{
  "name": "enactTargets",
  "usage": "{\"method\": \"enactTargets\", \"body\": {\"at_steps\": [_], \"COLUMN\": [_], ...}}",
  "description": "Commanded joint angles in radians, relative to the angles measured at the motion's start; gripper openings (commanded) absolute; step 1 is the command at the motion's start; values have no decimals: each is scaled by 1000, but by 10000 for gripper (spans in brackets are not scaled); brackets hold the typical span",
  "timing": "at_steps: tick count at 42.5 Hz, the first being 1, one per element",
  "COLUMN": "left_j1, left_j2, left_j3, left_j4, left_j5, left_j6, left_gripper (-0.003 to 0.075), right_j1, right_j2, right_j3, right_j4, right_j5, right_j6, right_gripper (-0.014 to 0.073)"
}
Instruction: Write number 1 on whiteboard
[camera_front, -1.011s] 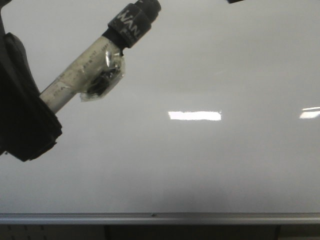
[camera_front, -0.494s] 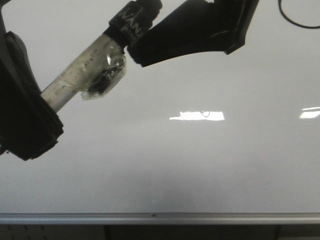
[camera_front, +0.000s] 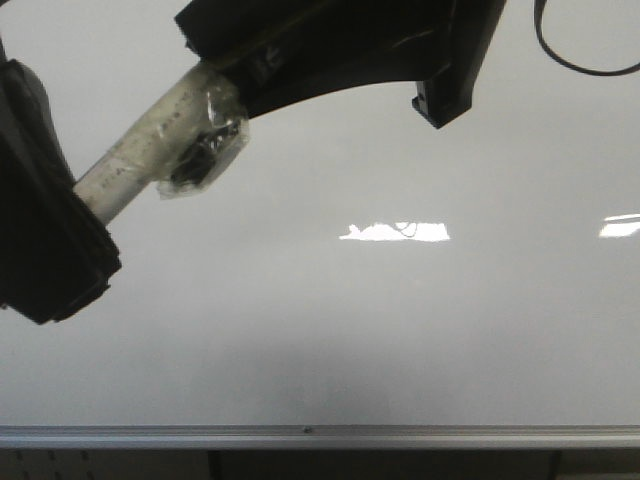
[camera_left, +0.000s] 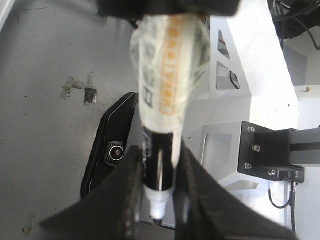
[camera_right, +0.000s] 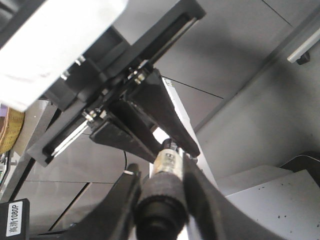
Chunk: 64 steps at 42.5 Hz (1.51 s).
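Observation:
The marker's tip end is held in my left gripper. My left gripper should open and move away before my right gripper writes on the whiteboard.
The whiteboard fills the front view, glossy pale grey, with its silver edge rail at the near side. No black stroke of a number 1 shows on it. My left gripper is at the left, shut on a tape-wrapped marker that slants up to the right above the board. In the left wrist view the marker sits between the fingers of the left gripper. My right gripper reaches in from the top. In the right wrist view it closes round the marker's black cap.
Bright rectangular light reflections lie on the board's middle and right edge. A black cable loops at the top right. The left wrist view shows grey floor and the white robot frame below.
My right gripper has come in from the top right and moved left, from out of view to covering the marker's cap. The left gripper and marker have hardly moved.

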<state>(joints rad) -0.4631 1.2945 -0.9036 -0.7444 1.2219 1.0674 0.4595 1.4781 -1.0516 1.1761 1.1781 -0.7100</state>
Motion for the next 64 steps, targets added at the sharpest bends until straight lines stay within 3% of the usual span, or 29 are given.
{"method": "enactTargets", "body": {"at_steps": [1,7,15,19,26,28,31,42,47,57,64], "left_j1": [-7,-7,-7,-7,-7,-7,-7,-7,-7,-7,6], "left_j2": [-24,-24,-24,-24,-24,-24,-24,-24,-24,-24,-29], "left_j3": [-30,-30,-30,-30,-31,-35,-52,-134,-151,-172,-172], "left_j4": [-61,-61,-97,-107,-134,-143,-145,-139,-129,-114,-88], "left_j5": [52,46,36,34,9,-2,-4,-11,-19,-64,-174], "left_j6": [-1,-1,-1,-1,-1,-1,-1,-1,-1,-1,-59], "left_gripper": [-20,-20,15,143,497,562,598,569,422,-17,-20], "right_j1": [0,0,0,0,-6,-11,-19,-33,-33,-33,-33], "right_j2": [-30,-30,-30,-36,-90,-114,-150,-378,-499,-671,-669], "right_j3": [-33,-33,-33,-33,-32,-29,-22,122,216,377,389], "right_j4": [85,83,30,30,-34,-72,-152,-399,-485,-555,-554], "right_j5": [90,120,93,68,-24,-36,-61,-323,-492,-837,-967], "right_j6": [-17,-17,-17,-17,5,26,72,224,280,337,337], "right_gripper": [30,-101,-87,-87,-87,-87,-87,-87,-87,-87,-87]}}
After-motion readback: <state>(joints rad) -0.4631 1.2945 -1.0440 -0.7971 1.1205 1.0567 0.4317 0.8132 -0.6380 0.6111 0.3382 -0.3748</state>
